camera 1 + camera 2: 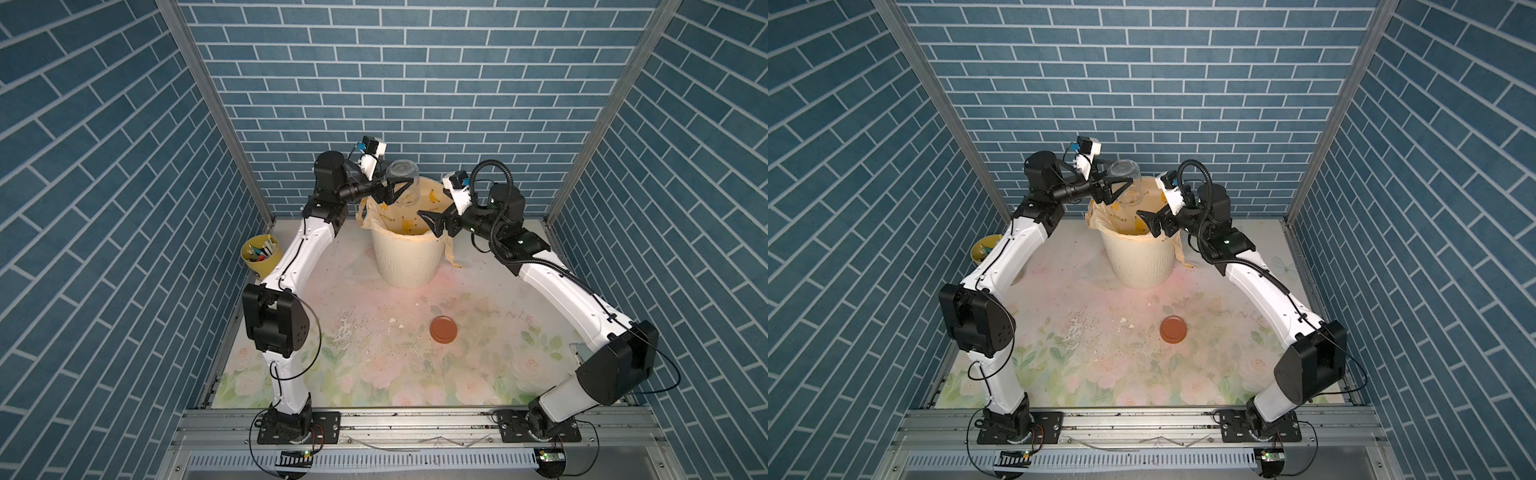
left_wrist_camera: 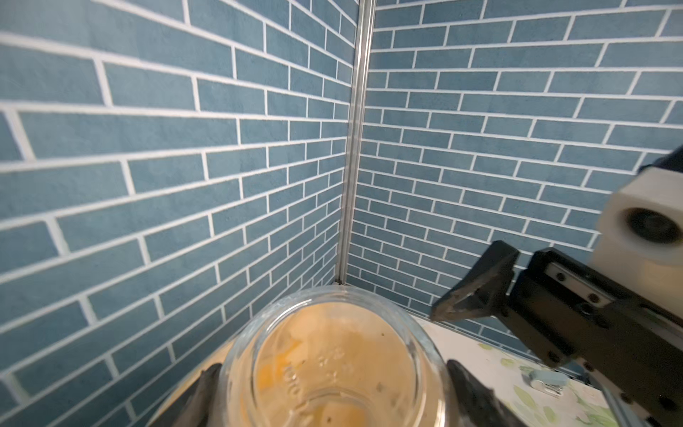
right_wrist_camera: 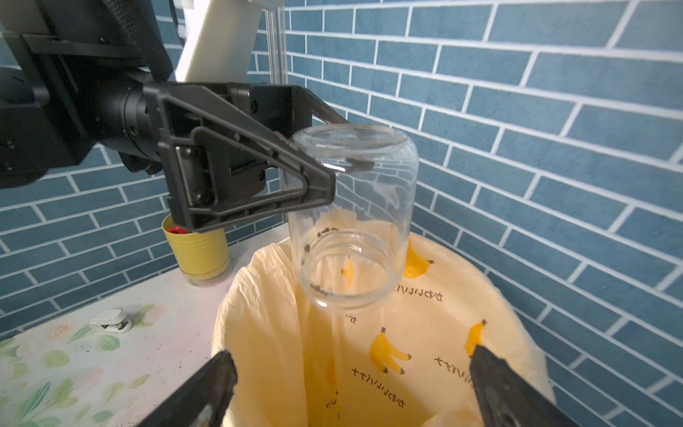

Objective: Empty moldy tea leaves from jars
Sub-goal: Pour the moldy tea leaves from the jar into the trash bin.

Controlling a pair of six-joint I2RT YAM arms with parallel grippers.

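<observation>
Next, I swing the jar down into the bin (image 1: 409, 223) with my left gripper to shake out the dark specks, because they cling to the glass (image 3: 318, 287) near the jar's opening.
My left gripper (image 1: 398, 185) (image 1: 1120, 185) (image 2: 334, 384) is shut on the clear glass jar (image 1: 405, 174) (image 1: 1126, 174) (image 3: 354, 207). It holds the jar upside down, mouth over the cream bin (image 1: 405, 266) (image 1: 1138, 266) with the banana-print liner (image 3: 258, 325). The jar looks empty apart from a few dark specks on the glass (image 2: 332, 351). The tea leaves are out of view. The reddish-brown lid (image 1: 443, 329) (image 1: 1173, 329) lies flat on the floral mat. My right gripper (image 1: 430, 224) (image 1: 1148, 224) (image 3: 351, 362) hangs open over the bin's right rim, below the jar, holding nothing.
A yellow pen cup (image 1: 259, 255) (image 1: 982, 251) (image 3: 197, 251) stands at the left wall behind my left arm. White crumbs (image 1: 345, 326) and dark specks are scattered on the mat. A small white clip (image 3: 111, 321) lies beside the bin.
</observation>
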